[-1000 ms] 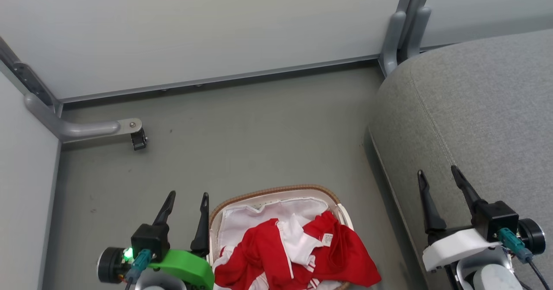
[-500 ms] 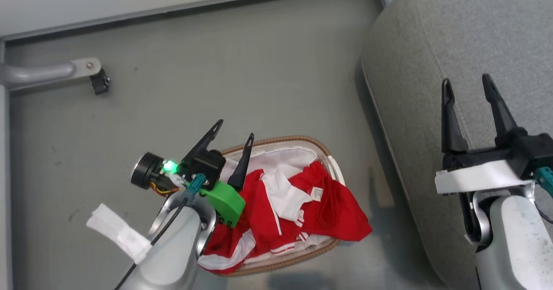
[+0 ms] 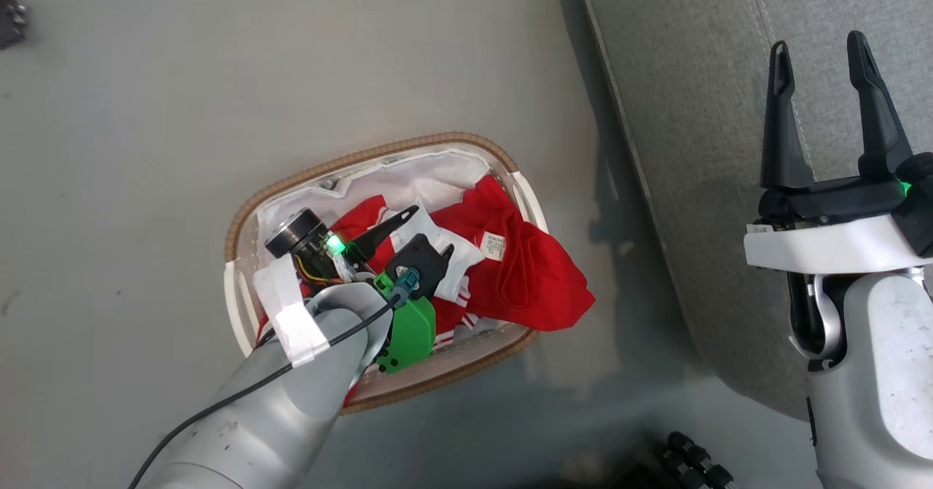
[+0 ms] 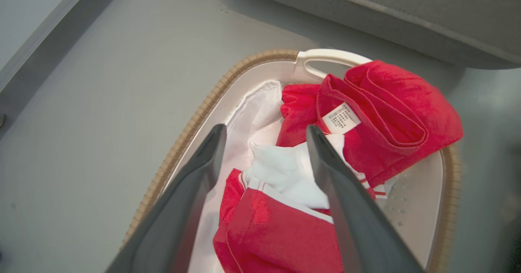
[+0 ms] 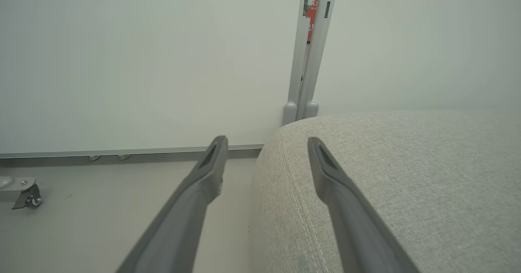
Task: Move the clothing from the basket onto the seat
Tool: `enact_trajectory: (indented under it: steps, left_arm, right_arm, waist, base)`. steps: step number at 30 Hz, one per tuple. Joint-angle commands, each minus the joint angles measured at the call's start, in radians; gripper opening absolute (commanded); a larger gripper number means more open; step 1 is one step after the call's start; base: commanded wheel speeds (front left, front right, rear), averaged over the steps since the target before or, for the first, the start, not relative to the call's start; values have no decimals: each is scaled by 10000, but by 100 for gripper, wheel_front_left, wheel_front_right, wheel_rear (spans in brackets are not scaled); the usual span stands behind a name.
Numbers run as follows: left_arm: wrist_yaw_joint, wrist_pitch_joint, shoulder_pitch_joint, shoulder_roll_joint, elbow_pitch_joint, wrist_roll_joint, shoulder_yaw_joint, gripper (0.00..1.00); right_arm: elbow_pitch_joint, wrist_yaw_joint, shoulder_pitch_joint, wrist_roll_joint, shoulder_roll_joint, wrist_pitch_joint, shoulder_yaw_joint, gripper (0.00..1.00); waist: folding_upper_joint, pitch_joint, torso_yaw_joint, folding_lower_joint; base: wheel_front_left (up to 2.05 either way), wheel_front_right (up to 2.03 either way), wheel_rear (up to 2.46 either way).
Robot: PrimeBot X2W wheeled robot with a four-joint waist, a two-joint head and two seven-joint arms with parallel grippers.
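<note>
My gripper will make the red fold draped over the basket's rim (image 3: 544, 274) follow and hang down when it lifts the white trim, because the white trim runs (image 3: 468, 253) under the red fold's label.
The basket (image 3: 362, 151), white with a brown woven rim, stands on the floor left of the seat (image 3: 692, 110). The clothing (image 3: 539, 278), red with white trim and a label, lies piled inside and drapes over the right rim. My left gripper (image 3: 430, 228) hangs open just above the pile, fingers pointing down into the basket. In the left wrist view the left gripper (image 4: 265, 128) straddles white fabric, with the clothing (image 4: 390, 114), basket rim (image 4: 195, 122) and white liner (image 4: 252, 110) beneath. My right gripper (image 3: 819, 44) is open and empty over the seat's left edge; the right gripper (image 5: 267, 139) points along the seat (image 5: 407, 175).
Grey floor surrounds the basket. Pale wall panels with a grey post (image 5: 309, 61) stand beyond the seat, and a castor foot (image 5: 26, 195) sits at the far left. Dark objects (image 3: 692, 460) lie on the floor near the bottom edge of the head view.
The head camera has tilted down. My left arm has swung right and down, from beside the basket to over the clothing inside it, still open. The right gripper stays open by the seat.
</note>
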Motion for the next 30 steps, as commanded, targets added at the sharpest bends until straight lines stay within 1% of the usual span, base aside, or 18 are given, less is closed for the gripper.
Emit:
enact_trajectory:
  steps: [1,6,11,14,19,24,25,26,27,28,29,30]
  left_arm:
    - [-25,27,-285,33,162,-100,-256,100]
    - [-26,166,-575,-11,662,-574,-1328,100]
    - [-26,452,-797,-11,996,-982,-1926,100]
    - [6,647,-1005,-7,1421,-1165,-1929,100]
    - [483,674,-1325,-13,2032,-1297,-1772,100]
    - [745,650,-1417,14,2367,-1546,-1595,100]
    - [777,630,-1432,26,2416,-1632,-1542,91]
    - [789,615,-1438,30,2453,-1686,-1504,63]
    - [801,591,-1444,36,2487,-1760,-1454,46]
    - [799,568,-1449,43,2508,-1822,-1416,34]
    - [783,534,-1444,48,2532,-1883,-1373,20]
    - [760,514,-1431,47,2542,-1915,-1345,0]
  right_arm:
    - [-75,-3,-179,124,-20,-47,12,100]
    - [-140,-3,-314,381,-19,-47,154,100]
    - [-189,-3,-436,642,-19,-47,238,100]
    - [-216,-5,-537,765,-19,-46,229,100]
    - [-211,-5,-550,894,-19,-47,168,100]
    - [-107,-3,-554,939,-20,-47,140,100]
    - [-91,-5,-567,943,-20,-46,139,100]
    - [-83,-5,-578,944,-20,-47,145,100]
    - [-70,-5,-602,941,-20,-47,166,100]
    - [-65,-5,-623,931,-20,-47,183,100]
    - [-56,-5,-638,907,-22,-47,197,100]
    - [-53,-5,-642,892,-22,-46,205,100]
  waist:
    - [0,1220,-902,-2]
    - [0,1711,-1181,-2]
    - [0,2050,-1418,-2]
    - [0,2237,-1510,-2]
    - [0,2399,-1551,-2]
    - [0,2411,-1463,-2]
    - [0,2397,-1434,-2]
    - [0,2382,-1406,-2]
    - [0,2363,-1373,-2]
    - [0,2347,-1348,-2]
    - [0,2322,-1317,-2]
    - [0,2299,-1292,-2]
  base:
    - [0,0,0]
    - [0,0,0]
    - [0,0,0]
    - [0,0,0]
    - [0,0,0]
    - [0,0,0]
    - [0,0,0]
    - [0,0,0]
    - [0,0,0]
    - [0,0,0]
    - [0,0,0]
    - [0,0,0]
